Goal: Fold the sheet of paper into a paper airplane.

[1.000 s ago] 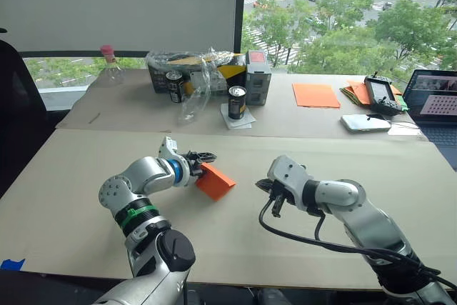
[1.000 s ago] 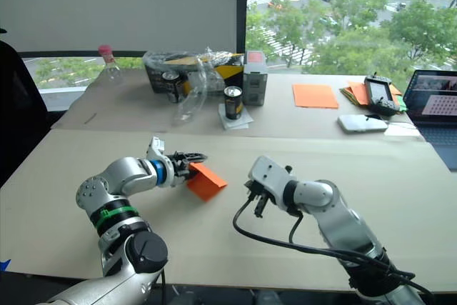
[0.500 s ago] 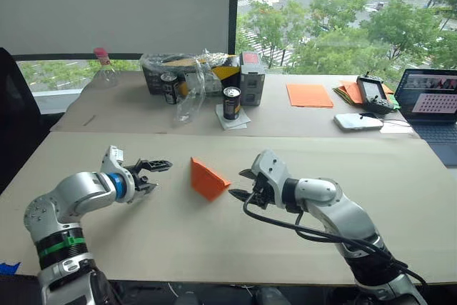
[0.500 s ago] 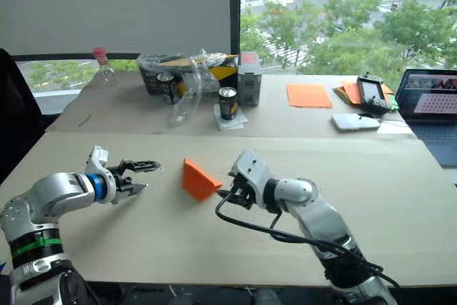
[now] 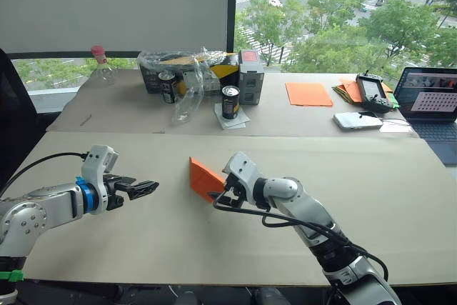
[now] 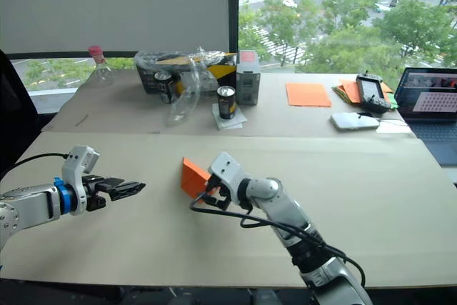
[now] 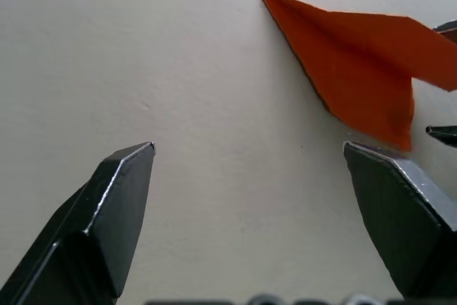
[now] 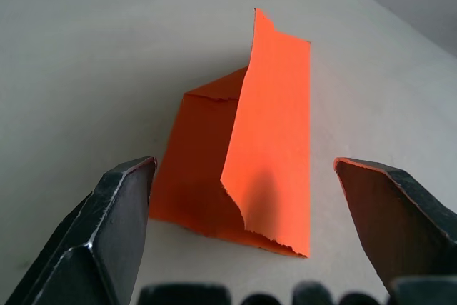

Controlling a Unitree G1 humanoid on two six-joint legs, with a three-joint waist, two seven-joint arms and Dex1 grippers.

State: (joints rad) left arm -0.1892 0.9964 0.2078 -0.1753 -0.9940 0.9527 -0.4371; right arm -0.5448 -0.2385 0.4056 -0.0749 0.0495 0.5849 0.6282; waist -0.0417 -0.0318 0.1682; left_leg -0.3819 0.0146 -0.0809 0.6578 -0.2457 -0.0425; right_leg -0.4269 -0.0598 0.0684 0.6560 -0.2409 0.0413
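The raised flap (image 5: 205,178) stands up from its crease (image 8: 310,148), so I expect it to lie flat under my grippers when I fold it down, and then to spring partly back.
The sheet of paper (image 5: 205,178), bright orange, lies on the near table folded into a pointed wedge, the paper airplane shape, with one flap standing up (image 8: 275,126). My right gripper (image 5: 223,195) is open right at the wedge's wide end, and its fingers (image 8: 118,205) stand wide on either side without touching the paper. My left gripper (image 5: 145,188) hovers open well to the left of the paper and points toward it. From the left wrist view the wedge (image 7: 357,69) lies ahead, beyond the spread fingertips (image 7: 125,176).
On the far table stand two drink cans (image 5: 230,102), a plastic-wrapped box (image 5: 193,69) and a bottle (image 5: 100,64). A flat orange sheet (image 5: 308,93), a stack of orange sheets (image 5: 348,91), a controller (image 5: 375,93), a phone (image 5: 357,120) and a laptop (image 5: 432,101) sit at the far right.
My left gripper let go of the paper and drew back to the left. My right gripper opened and moved left up to the wedge. The camera view shifted too.
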